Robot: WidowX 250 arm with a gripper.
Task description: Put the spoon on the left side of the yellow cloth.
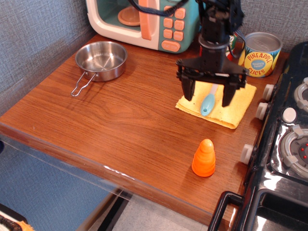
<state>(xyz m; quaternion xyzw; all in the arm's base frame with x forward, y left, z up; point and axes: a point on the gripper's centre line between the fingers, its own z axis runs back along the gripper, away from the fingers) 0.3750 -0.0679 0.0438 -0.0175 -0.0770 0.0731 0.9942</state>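
I expect the yellow cloth to stay flat and in place when I lift the spoon, because the spoon's light blue handle lies uncovered on top of the cloth.
The yellow cloth lies flat at the right of the wooden table, in front of the cans. The spoon lies on the cloth, its light blue handle end pointing toward me; its white bowl is hidden behind the arm. My gripper hangs open just above the cloth, one black finger left of the spoon and the other over the cloth's right half. The spoon handle shows in the gap between the fingers, not gripped.
An orange cone-shaped toy stands in front of the cloth. A steel pan with a wire handle sits at the back left. A toy microwave, a pineapple can and a toy stove border the table.
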